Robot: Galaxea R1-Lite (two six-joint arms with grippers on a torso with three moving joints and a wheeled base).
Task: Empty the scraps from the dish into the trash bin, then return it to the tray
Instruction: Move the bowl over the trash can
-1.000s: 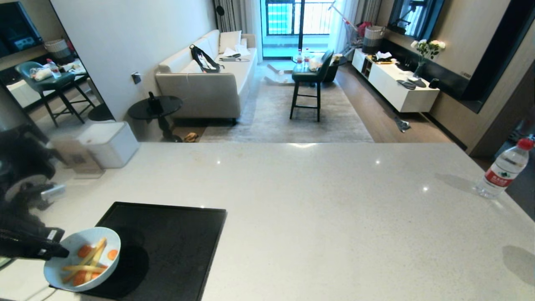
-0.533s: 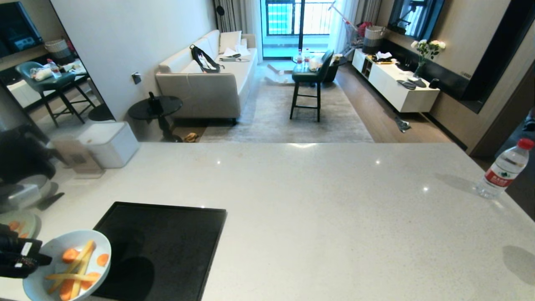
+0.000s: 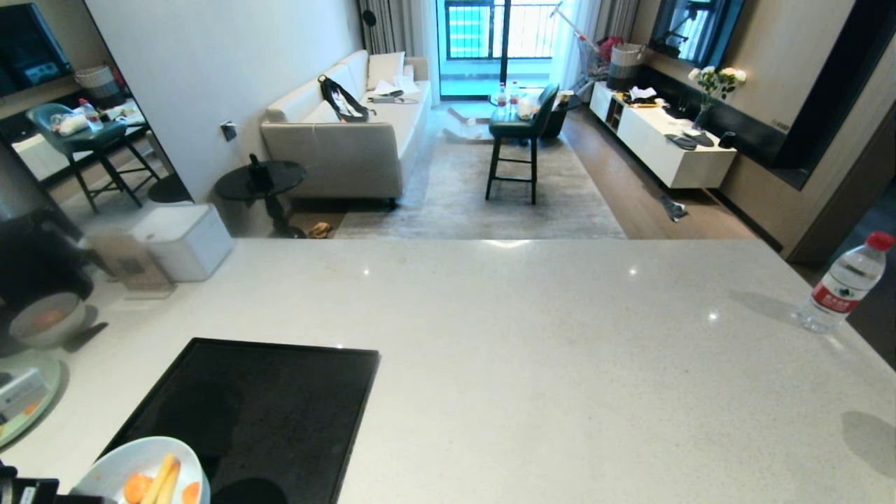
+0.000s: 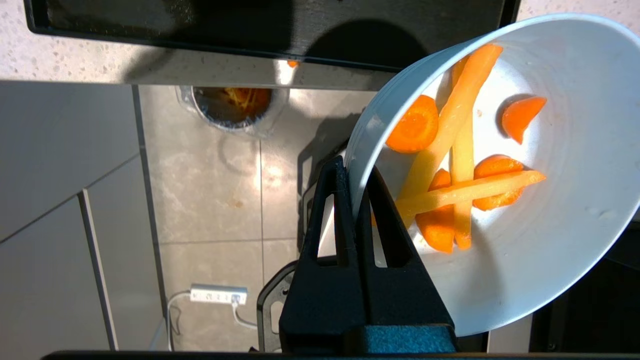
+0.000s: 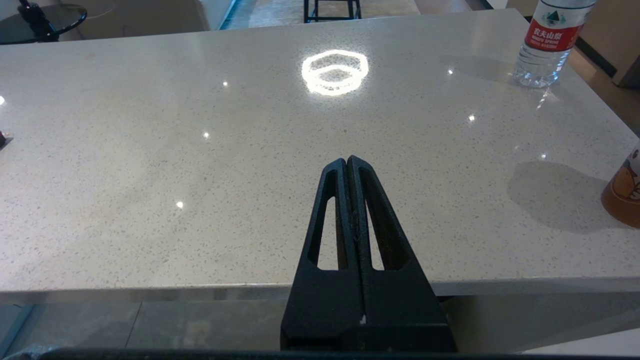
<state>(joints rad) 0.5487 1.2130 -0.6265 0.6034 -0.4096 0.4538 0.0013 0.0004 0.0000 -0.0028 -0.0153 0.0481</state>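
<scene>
The trash bin is close under the counter's edge. My left gripper should hold the dish upright while I back away from the counter, before tipping it.
My left gripper is shut on the rim of the dish, one finger inside it and one outside. The pale-blue dish hangs at the counter's near edge, by the near left corner of the black tray. The scraps, orange carrot slices and yellow strips, lie inside the dish. Down on the floor tiles stands the trash bin, with a clear liner and orange scraps in it, off to the side of the dish. My right gripper is shut on nothing over the counter's near edge.
A water bottle stands at the counter's right edge, with an orange cup nearer. At the left sit a grey-white bowl and a pale-green plate. A power strip lies on the floor.
My left gripper has drawn the dish back off the tray's left corner toward the counter's near edge. The bowl and plate at the left have come into sight. The right arm stayed still.
</scene>
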